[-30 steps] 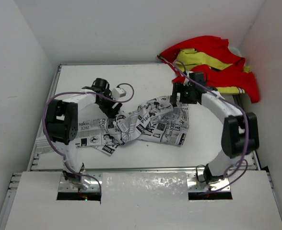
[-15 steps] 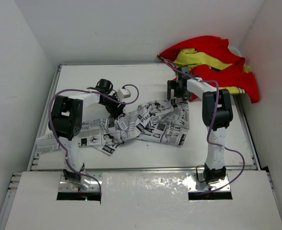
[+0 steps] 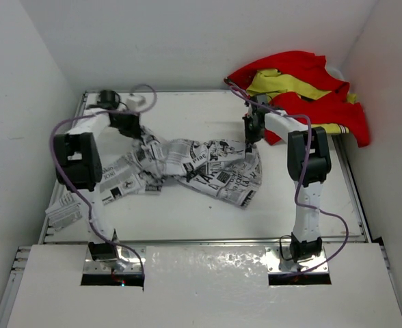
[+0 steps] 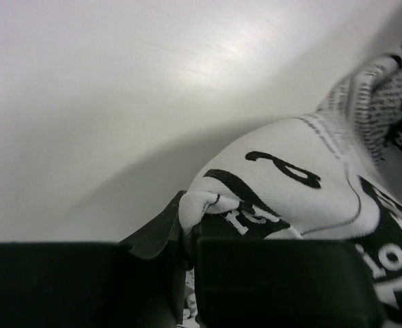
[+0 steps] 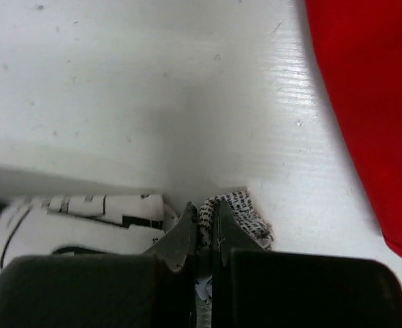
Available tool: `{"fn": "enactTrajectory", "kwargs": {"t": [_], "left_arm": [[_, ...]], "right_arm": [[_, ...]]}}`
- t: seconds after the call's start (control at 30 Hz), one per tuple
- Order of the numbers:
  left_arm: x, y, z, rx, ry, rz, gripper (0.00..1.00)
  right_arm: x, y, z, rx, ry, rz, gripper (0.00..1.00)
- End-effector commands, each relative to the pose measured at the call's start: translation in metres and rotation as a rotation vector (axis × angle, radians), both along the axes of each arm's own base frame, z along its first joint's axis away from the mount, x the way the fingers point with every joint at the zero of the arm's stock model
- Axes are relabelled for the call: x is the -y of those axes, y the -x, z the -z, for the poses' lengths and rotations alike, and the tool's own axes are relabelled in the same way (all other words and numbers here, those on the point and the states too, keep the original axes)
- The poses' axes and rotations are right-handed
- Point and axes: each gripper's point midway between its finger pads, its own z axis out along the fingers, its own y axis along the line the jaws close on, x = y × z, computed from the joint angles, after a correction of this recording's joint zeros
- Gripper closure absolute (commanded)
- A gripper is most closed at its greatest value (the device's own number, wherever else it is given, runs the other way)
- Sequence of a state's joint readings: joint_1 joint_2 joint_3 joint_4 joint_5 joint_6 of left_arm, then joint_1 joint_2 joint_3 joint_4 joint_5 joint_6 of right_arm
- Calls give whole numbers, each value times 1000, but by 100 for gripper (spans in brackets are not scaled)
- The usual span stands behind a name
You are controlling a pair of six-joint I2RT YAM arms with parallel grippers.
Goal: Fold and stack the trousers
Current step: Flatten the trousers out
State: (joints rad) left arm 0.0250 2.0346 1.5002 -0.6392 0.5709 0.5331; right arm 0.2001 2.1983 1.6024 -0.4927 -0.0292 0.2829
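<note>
The trousers' middle (image 3: 193, 161) is crumpled and slack. My right gripper should pull the trousers' corner toward the near edge (image 3: 256, 239) and away from my left gripper before folding.
The trousers (image 3: 194, 167), white with black newspaper print, lie crumpled across the middle of the table, one leg trailing to the near left edge. My left gripper (image 3: 134, 130) is shut on a fold of the trousers (image 4: 290, 191) at their far left end. My right gripper (image 3: 250, 140) is shut on the trousers' far right corner, and a printed bunch of the trousers (image 5: 238, 208) shows pinched between its fingers. My right gripper (image 5: 204, 219) hangs close over the white table.
A heap of red and yellow clothes (image 3: 303, 96) lies at the far right corner, its red cloth (image 5: 365, 102) close to my right gripper. White walls enclose the table (image 3: 187, 109) at the left, back and right.
Both grippers have shut on the trousers. My left arm has carried its end toward the far left, stretching the cloth out. My right arm has straightened.
</note>
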Motion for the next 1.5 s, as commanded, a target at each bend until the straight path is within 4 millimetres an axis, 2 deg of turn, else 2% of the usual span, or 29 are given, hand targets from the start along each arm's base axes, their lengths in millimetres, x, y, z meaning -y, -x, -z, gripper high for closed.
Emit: {"fn": "enactTrajectory", "kwargs": {"t": [0.0, 0.1, 0.13, 0.17, 0.2, 0.3, 0.33, 0.4, 0.43, 0.47, 0.5, 0.57, 0.6, 0.63, 0.67, 0.73, 0.77, 0.8, 0.83, 0.87, 0.9, 0.97, 1.0, 1.03, 1.1, 1.17, 1.3, 1.4, 1.47], "left_arm": [[-103, -68, -99, 265, -24, -276, 100], [-161, -94, -169, 440, -99, -381, 100], [-170, -98, -188, 496, -136, -372, 100], [-180, -105, -224, 583, -169, -376, 100], [-187, -104, -239, 614, -191, -373, 100], [-190, -102, -300, 763, -269, -316, 100], [-189, -95, -327, 832, -309, -287, 100], [-187, -80, -357, 903, -379, -248, 100], [-188, -73, -360, 910, -410, -233, 100], [-186, -65, -361, 902, -432, -213, 100], [-184, -50, -367, 915, -479, -180, 100], [-184, -30, -358, 880, -535, -137, 100], [-181, -13, -350, 860, -589, -69, 100], [-178, 6, -326, 765, -600, -23, 100], [-176, 20, -308, 704, -611, 20, 100], [-172, 66, -246, 521, -651, 162, 100], [-168, 94, -214, 406, -639, 232, 99], [-162, 131, -168, 265, -605, 272, 96], [-152, 164, -144, 147, -551, 326, 92], [-144, 185, -128, 81, -510, 323, 79], [-135, 214, -94, -40, -452, 325, 72], [-131, 243, -68, -169, -441, 307, 55], [-128, 269, -50, -254, -433, 322, 52], [-134, 281, -44, -299, -475, 339, 51], [-139, 300, -36, -348, -508, 359, 50], [-145, 300, -41, -348, -533, 324, 50], [-143, 260, -62, -241, -425, 84, 50], [-158, 241, -58, -251, -356, -137, 51], [-167, 242, -47, -302, -323, -241, 51]], "right_arm": [[-23, -27, -63, 125, -79, -62, 100], [-31, -57, -118, 268, -120, -54, 100], [-31, -63, -139, 316, -129, -51, 100], [-32, -70, -156, 360, -143, -48, 100], [-34, -78, -186, 431, -159, -48, 100], [-34, -87, -240, 566, -178, -46, 100], [-31, -85, -269, 629, -181, -43, 100], [-20, -80, -292, 685, -160, -21, 100], [-14, -69, -324, 757, -163, -17, 100], [-8, -61, -319, 751, -141, -4, 100], [-4, -54, -330, 788, -128, -4, 100], [6, -22, -338, 820, -113, 4, 100], [11, -15, -347, 871, -110, 21, 100], [18, 11, -373, 947, -120, 28, 100], [27, 26, -325, 875, -82, 59, 100], [44, 52, -305, 890, -75, 151, 100], [65, 85, -266, 844, -22, 235, 100], [74, 100, -247, 817, -29, 306, 100], [84, 118, -223, 779, -14, 362, 100], [96, 149, -182, 723, 7, 419, 100], [107, 164, -164, 699, -1, 523, 100], [118, 205, -99, 565, 35, 595, 100], [120, 219, -89, 545, 10, 651, 100], [127, 235, -65, 500, 42, 686, 100], [133, 248, -55, 490, 36, 746, 100], [138, 261, -44, 461, 66, 765, 100], [142, 261, -51, 485, 95, 743, 100], [144, 254, -63, 504, 119, 720, 100], [147, 248, -70, 523, 149, 694, 100]]}}
